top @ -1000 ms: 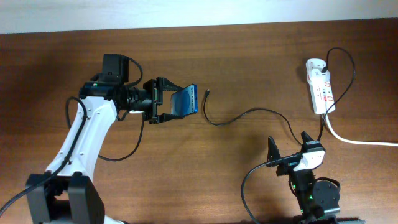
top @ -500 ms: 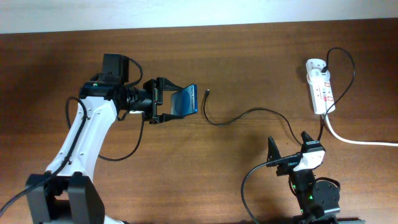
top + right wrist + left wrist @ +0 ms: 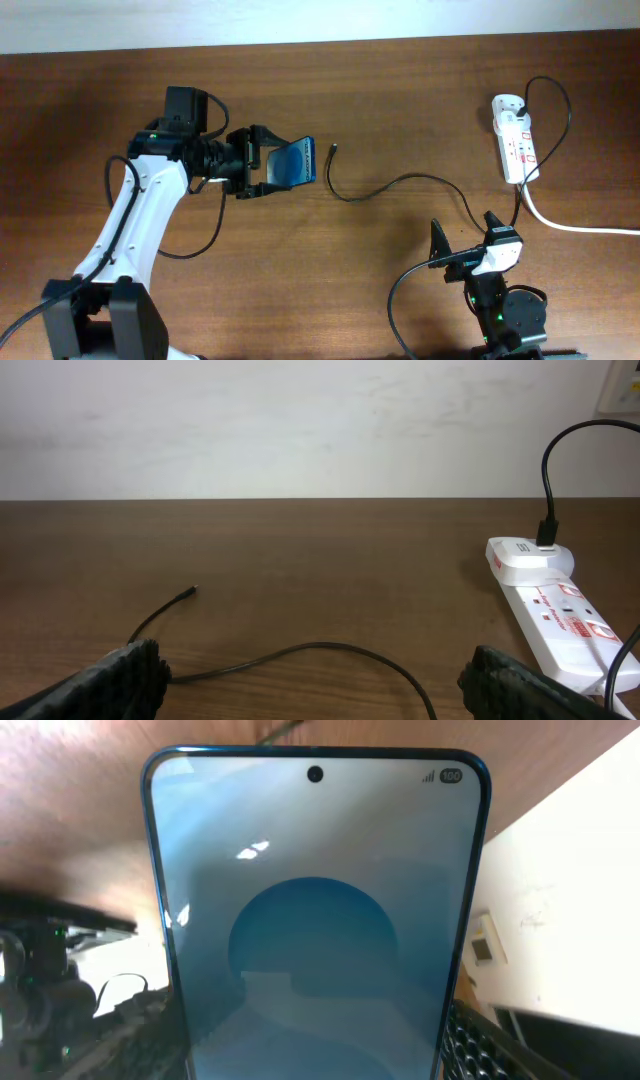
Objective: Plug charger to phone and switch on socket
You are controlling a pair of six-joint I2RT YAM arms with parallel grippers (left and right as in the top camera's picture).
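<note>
I can see that the phone (image 3: 285, 165) is between the fingertips of my left gripper and its lettered end sticks out well past them. My right gripper should grab that end (image 3: 308, 160) before my left gripper lets go.
My left gripper (image 3: 262, 161) is shut on the blue phone (image 3: 294, 163) and holds it tilted above the table, left of centre. The phone's screen (image 3: 315, 920) fills the left wrist view. The thin black charger cable (image 3: 400, 181) lies on the table, its plug tip (image 3: 333, 150) just right of the phone and apart from it; it also shows in the right wrist view (image 3: 300, 652). The white socket strip (image 3: 515, 140) lies at the far right, with the charger's other end plugged into its top (image 3: 545, 535). My right gripper (image 3: 462, 248) is open and empty near the front edge.
The socket's thick white cord (image 3: 580, 228) runs off to the right edge. A pale wall (image 3: 300, 420) stands behind the brown wooden table (image 3: 400, 90). My left arm's own black cable (image 3: 200, 240) loops beside the arm.
My left gripper has drawn the phone slightly to the left. The right arm, the cable and the socket have not moved.
</note>
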